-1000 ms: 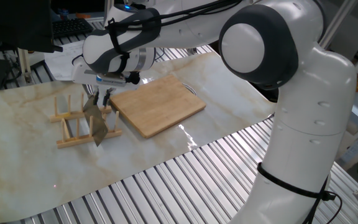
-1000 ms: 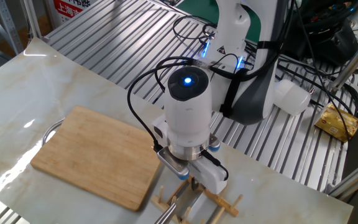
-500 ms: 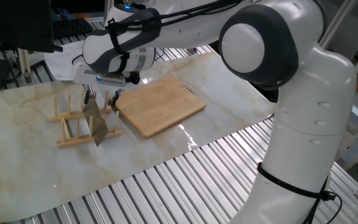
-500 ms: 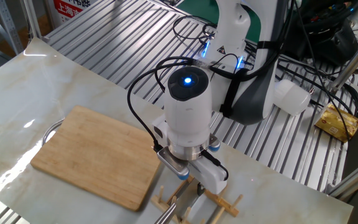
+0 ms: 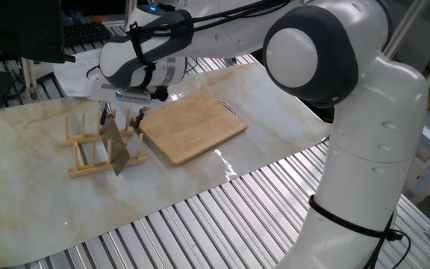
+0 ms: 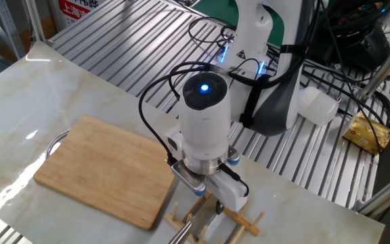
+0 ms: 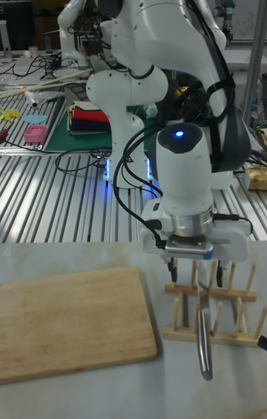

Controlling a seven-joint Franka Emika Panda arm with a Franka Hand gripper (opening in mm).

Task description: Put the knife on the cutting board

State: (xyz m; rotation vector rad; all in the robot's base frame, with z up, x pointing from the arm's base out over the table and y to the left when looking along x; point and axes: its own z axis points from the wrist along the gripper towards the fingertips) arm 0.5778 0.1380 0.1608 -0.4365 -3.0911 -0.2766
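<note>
I expect the knife (image 5: pixel 116 149) to come loose and the rack to stay upright when I lift, since the dowels around the knife's blade are open at the top.
The knife (image 5: pixel 116 149) stands upright on its edge in a wooden peg rack (image 5: pixel 88 153), its broad grey blade down and its handle sticking out past the rack. My gripper (image 5: pixel 120 117) hangs straight over it, open, with one finger on each side of the blade and not touching it. In the tall fixed view the knife (image 7: pixel 202 334) hangs down below the open gripper (image 7: pixel 196 269). The cutting board (image 5: pixel 189 125) lies flat just right of the rack with nothing on it; from the other side the cutting board (image 6: pixel 103 169) sits left of the gripper (image 6: pixel 208 200).
The peg rack (image 7: pixel 230 311) has several upright dowels close around the knife. The board's metal loop (image 6: pixel 54 144) sticks out at its far edge. Slatted metal (image 5: pixel 200 224) borders the marble mat. My arm's base and cables (image 6: pixel 263 61) rise behind.
A second ago the fingers were close together at the knife's blade; they have since spread apart. The knife stays in the rack and the arm has not shifted.
</note>
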